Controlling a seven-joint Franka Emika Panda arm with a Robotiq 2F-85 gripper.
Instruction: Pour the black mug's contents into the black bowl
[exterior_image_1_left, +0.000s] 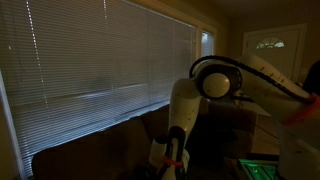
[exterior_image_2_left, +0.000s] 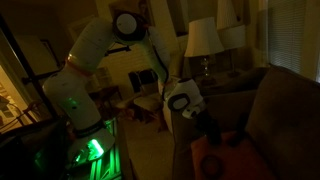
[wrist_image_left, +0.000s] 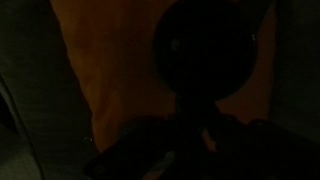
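Observation:
My gripper needs to go on lowering the black mug (wrist_image_left: 205, 48), which is over open orange surface (exterior_image_2_left: 240, 160) with its handle in the fingers, and let go once the mug is resting.
The scene is very dark. In the wrist view a round black mug (wrist_image_left: 205, 45) hangs over an orange surface (wrist_image_left: 110, 70). A dark stem, apparently its handle, runs down into my gripper (wrist_image_left: 195, 128), which is shut on it. In an exterior view the gripper (exterior_image_2_left: 206, 120) is low over the orange surface (exterior_image_2_left: 228, 158), below the white wrist (exterior_image_2_left: 183, 100). Elsewhere in an exterior view the arm (exterior_image_1_left: 215, 80) shows, but not the gripper's fingers. The black bowl cannot be made out in any view.
A brown sofa back (exterior_image_2_left: 285, 110) rises beside the orange surface. A table lamp (exterior_image_2_left: 203, 40) stands behind it. Closed window blinds (exterior_image_1_left: 90, 60) fill the wall. The robot base glows green (exterior_image_2_left: 92, 150).

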